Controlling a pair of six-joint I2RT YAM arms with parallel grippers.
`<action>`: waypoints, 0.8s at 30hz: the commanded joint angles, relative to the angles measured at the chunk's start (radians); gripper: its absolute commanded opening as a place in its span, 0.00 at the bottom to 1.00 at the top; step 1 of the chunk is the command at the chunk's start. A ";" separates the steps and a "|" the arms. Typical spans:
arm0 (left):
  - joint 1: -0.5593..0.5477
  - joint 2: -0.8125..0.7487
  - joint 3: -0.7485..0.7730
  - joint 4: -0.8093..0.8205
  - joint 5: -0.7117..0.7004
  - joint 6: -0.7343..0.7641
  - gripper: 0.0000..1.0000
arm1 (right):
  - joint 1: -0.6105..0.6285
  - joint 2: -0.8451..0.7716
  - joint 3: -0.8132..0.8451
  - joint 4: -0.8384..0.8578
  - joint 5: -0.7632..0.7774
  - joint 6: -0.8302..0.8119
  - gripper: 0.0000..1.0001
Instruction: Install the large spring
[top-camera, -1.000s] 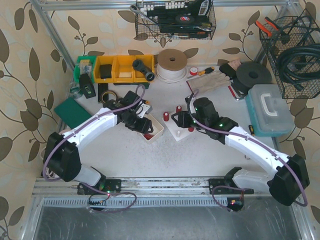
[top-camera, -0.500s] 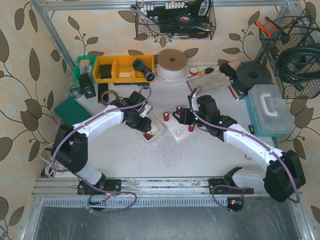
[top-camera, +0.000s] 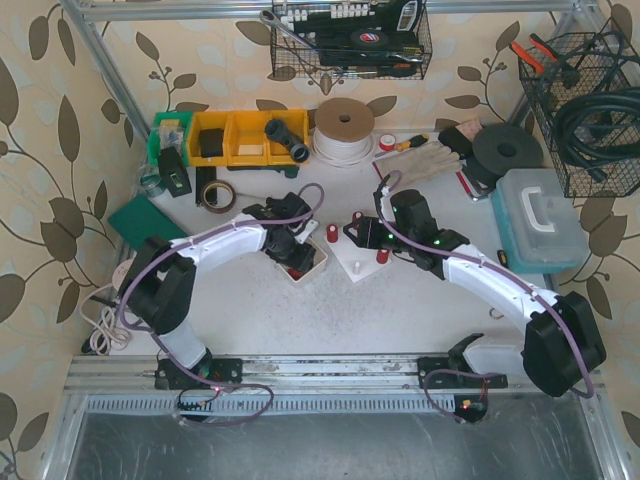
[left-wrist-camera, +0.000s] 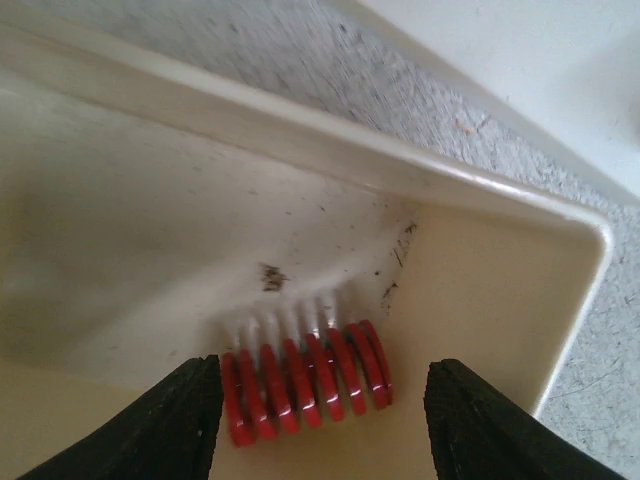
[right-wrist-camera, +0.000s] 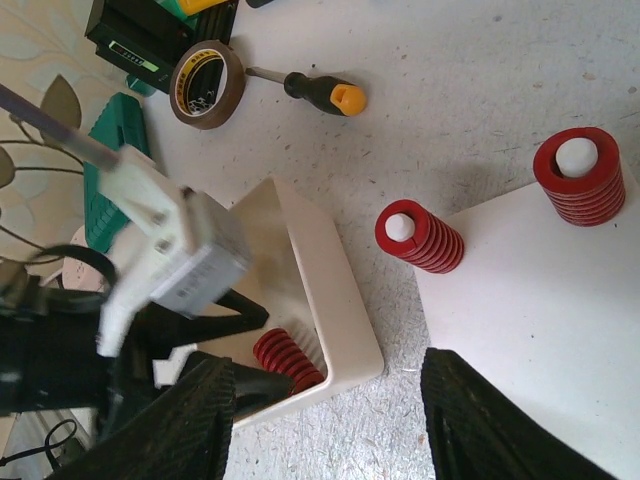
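Note:
The robot's left gripper should move the large red spring along the tray (left-wrist-camera: 165, 365) before the right gripper takes it, because the spring lies tight by the tray's near corner (left-wrist-camera: 399, 352).
A large red spring (left-wrist-camera: 305, 380) lies on its side in the near corner of a cream tray (left-wrist-camera: 500, 200). My left gripper (left-wrist-camera: 325, 420) is open and low in the tray, one finger at each end of the spring; the right finger stands clear of it. In the top view the left gripper (top-camera: 293, 255) is inside the tray (top-camera: 318, 262). My right gripper (right-wrist-camera: 325, 420) is open and empty, above the white peg board (right-wrist-camera: 540, 330), to the right of the tray. The right wrist view shows the spring (right-wrist-camera: 288, 358) too.
Three red springs (right-wrist-camera: 420, 237) (right-wrist-camera: 578, 175) sit on white pegs of the board (top-camera: 365, 265). A tape roll (right-wrist-camera: 207, 83) and a screwdriver (right-wrist-camera: 315, 90) lie beyond the tray. Yellow bins (top-camera: 240, 137) and a toolbox (top-camera: 540, 220) stand at the back and right.
My left gripper has moved right and down into the tray, over the spring. My right gripper has shifted slightly back and left near the board.

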 joint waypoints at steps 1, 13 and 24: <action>-0.032 0.055 0.028 -0.011 -0.020 -0.021 0.60 | -0.002 0.008 0.001 0.013 -0.015 0.007 0.52; -0.039 0.186 0.112 -0.076 -0.129 -0.032 0.60 | -0.004 0.005 0.001 0.006 -0.015 0.004 0.52; -0.040 0.220 0.159 -0.113 -0.250 -0.054 0.36 | -0.003 -0.001 -0.003 0.005 -0.007 0.007 0.52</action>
